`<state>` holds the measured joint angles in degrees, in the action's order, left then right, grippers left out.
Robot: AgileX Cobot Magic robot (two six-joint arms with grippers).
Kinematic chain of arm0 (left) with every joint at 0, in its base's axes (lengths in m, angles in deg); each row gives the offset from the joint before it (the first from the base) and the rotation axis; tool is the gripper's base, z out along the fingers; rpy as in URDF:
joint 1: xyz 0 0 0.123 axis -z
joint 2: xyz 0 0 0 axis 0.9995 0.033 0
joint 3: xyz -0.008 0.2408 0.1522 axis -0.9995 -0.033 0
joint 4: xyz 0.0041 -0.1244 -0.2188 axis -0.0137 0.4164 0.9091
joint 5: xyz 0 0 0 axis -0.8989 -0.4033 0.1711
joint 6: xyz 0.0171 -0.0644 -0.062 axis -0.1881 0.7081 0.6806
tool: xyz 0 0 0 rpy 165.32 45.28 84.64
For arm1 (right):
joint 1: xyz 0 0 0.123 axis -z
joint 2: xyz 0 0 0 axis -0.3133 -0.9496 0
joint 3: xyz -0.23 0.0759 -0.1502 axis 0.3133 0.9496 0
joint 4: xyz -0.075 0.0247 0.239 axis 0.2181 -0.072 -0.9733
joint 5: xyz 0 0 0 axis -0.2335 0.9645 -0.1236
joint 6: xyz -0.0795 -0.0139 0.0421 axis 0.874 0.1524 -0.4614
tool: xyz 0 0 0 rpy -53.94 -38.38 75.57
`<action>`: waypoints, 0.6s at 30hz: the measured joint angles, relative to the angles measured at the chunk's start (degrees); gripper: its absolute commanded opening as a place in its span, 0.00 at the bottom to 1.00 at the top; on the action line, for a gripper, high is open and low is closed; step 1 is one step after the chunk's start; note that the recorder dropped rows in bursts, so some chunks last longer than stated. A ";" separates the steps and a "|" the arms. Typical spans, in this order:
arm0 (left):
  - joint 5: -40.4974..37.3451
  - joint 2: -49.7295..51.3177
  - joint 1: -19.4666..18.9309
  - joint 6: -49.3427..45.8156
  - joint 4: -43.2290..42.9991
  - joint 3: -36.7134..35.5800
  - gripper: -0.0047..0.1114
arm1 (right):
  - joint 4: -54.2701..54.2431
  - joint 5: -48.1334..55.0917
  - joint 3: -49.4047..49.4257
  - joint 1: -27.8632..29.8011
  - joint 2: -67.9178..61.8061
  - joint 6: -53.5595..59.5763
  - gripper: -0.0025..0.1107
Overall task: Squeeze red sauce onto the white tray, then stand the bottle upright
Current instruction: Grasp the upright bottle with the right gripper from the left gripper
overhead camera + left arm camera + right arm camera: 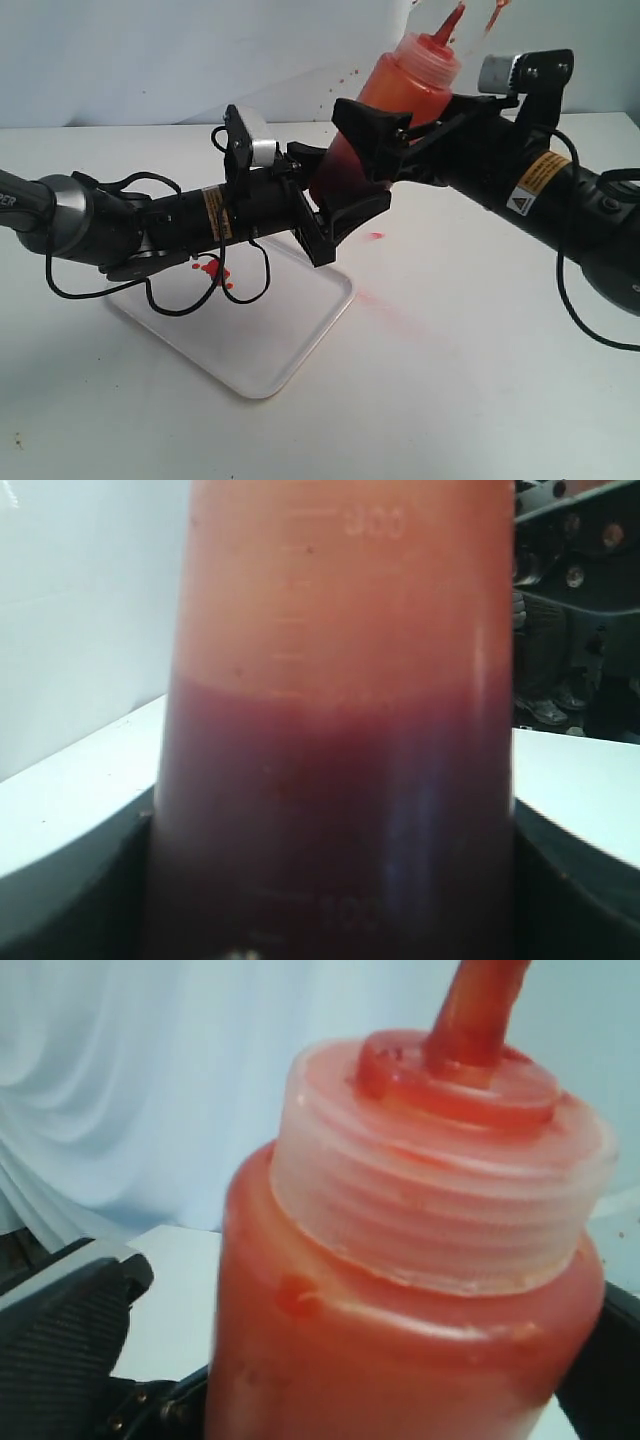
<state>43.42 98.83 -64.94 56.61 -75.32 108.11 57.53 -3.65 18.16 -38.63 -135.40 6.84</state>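
The bottle's lower part (342,170) is leaning between the fingers of the robot's left gripper, so the bottle will turn upright there when the right gripper tilts it.
The bottle (405,85) hangs in the air above the table's middle, tilted, with its red nozzle (452,22) pointing up and to the right. My left gripper (332,195) is shut on its dark lower part; the left wrist view shows the bottle (340,730) filling the space between both fingers (75,900). My right gripper (400,128) sits around the bottle's shoulder (400,1340), and one finger (60,1340) stands clear of the bottle with a gap showing. Red sauce (212,270) lies in small blobs on the white tray (270,335), under the left arm.
A red drop (375,236) lies on the table just past the tray's right corner, with a faint pink smear (385,303) nearer the front. Red specks mark the white backdrop (345,78). Black cables (200,300) loop from the left arm over the tray.
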 measured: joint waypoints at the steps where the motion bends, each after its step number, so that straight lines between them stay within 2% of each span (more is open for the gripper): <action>1: 0.00 0.00 0.00 0.00 0.00 0.00 0.04 | 0.10 0.00 0.00 0.00 -0.29 -0.71 0.92; 2: 0.00 0.00 0.00 0.00 0.00 0.00 0.04 | 0.21 0.00 0.00 0.00 -0.80 -1.96 0.89; 4: 0.00 0.00 0.00 0.00 0.00 0.00 0.04 | 0.31 0.00 0.00 -0.24 -1.98 -4.33 0.76; 5: 0.00 0.00 0.00 0.00 0.00 0.00 0.04 | 0.24 0.00 0.00 -0.48 -2.30 -4.57 0.64; 6: 0.11 0.00 0.00 0.00 -0.11 0.00 0.04 | 0.09 0.12 0.00 -1.31 -2.57 -4.62 0.58; 9: 0.44 0.00 0.00 0.00 -0.51 0.00 0.04 | -1.59 0.03 0.00 -2.25 -2.57 -1.75 0.30; 13: 0.44 0.00 0.00 0.00 -0.65 0.00 0.04 | -1.95 0.03 0.00 -2.91 -2.57 1.40 0.08; 15: 0.44 0.00 0.00 0.00 -0.86 0.00 0.04 | -1.52 0.03 0.00 -2.91 -2.57 1.77 0.02; 18: 0.44 0.00 0.00 0.00 -1.25 0.00 0.04 | -0.56 -0.20 0.00 -2.91 -2.57 2.32 0.02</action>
<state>43.86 98.83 -64.94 56.61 -76.57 108.11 56.97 -3.85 18.16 -41.54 -137.97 9.16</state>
